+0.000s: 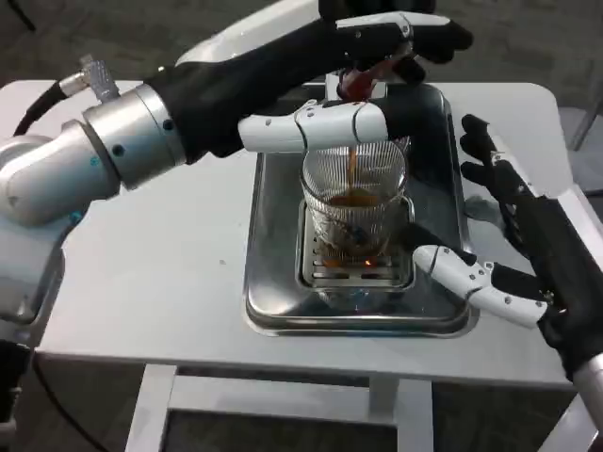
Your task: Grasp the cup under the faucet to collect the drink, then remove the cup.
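The clear ribbed cup should keep all of the brown drink inside when I carry the cup off the grate, because the drink is well below the cup's rim.
A clear ribbed glass cup stands on the drip grate of a steel tray, directly under a red faucet. A thin brown stream falls from the faucet into the cup, which holds brown drink in its lower half. My left hand reaches in from the left and grips the faucet's handle, its fingers over the top and its thumb lying across just above the cup's rim. My right hand is beside the tray's right edge with its fingers spread; its thumb points at the cup's lower right side.
The tray sits in the middle of a white table. My left forearm crosses the table's left half above the surface. The table's front edge runs just below the tray.
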You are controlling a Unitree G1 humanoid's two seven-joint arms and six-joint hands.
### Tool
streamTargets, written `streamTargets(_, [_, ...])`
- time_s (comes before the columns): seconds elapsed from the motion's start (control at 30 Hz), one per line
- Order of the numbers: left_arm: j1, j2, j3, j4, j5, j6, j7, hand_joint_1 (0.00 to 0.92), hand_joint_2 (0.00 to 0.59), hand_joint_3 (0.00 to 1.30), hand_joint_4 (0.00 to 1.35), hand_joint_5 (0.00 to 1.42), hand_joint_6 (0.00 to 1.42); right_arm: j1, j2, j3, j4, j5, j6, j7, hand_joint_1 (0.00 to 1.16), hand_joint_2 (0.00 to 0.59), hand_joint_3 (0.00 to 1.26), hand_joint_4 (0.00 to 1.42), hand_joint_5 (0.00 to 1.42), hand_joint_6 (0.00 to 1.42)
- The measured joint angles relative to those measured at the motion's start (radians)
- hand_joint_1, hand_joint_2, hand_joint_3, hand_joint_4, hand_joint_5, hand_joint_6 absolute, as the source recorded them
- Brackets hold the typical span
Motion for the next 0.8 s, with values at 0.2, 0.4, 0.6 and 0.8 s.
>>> streamTargets(0.2, [0.0, 0.004, 0.0, -0.007, 0.0, 0.006, 0.0, 0.0, 0.077, 0.18, 0.15, 0.23, 0.24, -0.029, 0.011, 0.012, 0.042, 0.0, -0.016, -0.018, 0.63, 0.243, 0.02, 0.03, 0.07, 0.19])
streamTargets(0.4, [0.0, 0.011, 0.0, -0.015, 0.0, 0.014, -0.001, 0.0, 0.057, 0.18, 0.15, 0.23, 0.24, -0.059, 0.016, 0.019, 0.078, 0.004, -0.026, -0.026, 0.62, 0.239, 0.03, 0.04, 0.07, 0.2])
streamTargets(0.6, [0.001, 0.015, 0.0, -0.021, 0.0, 0.018, -0.002, 0.0, 0.054, 0.18, 0.15, 0.23, 0.24, -0.084, 0.025, 0.023, 0.109, 0.012, -0.04, -0.026, 0.61, 0.243, 0.03, 0.04, 0.08, 0.2])
streamTargets(0.8, [0.001, 0.016, 0.0, -0.026, 0.0, 0.023, -0.002, 0.0, 0.047, 0.17, 0.15, 0.23, 0.24, -0.097, 0.045, 0.034, 0.123, 0.012, -0.042, -0.029, 0.61, 0.245, 0.03, 0.04, 0.08, 0.2])
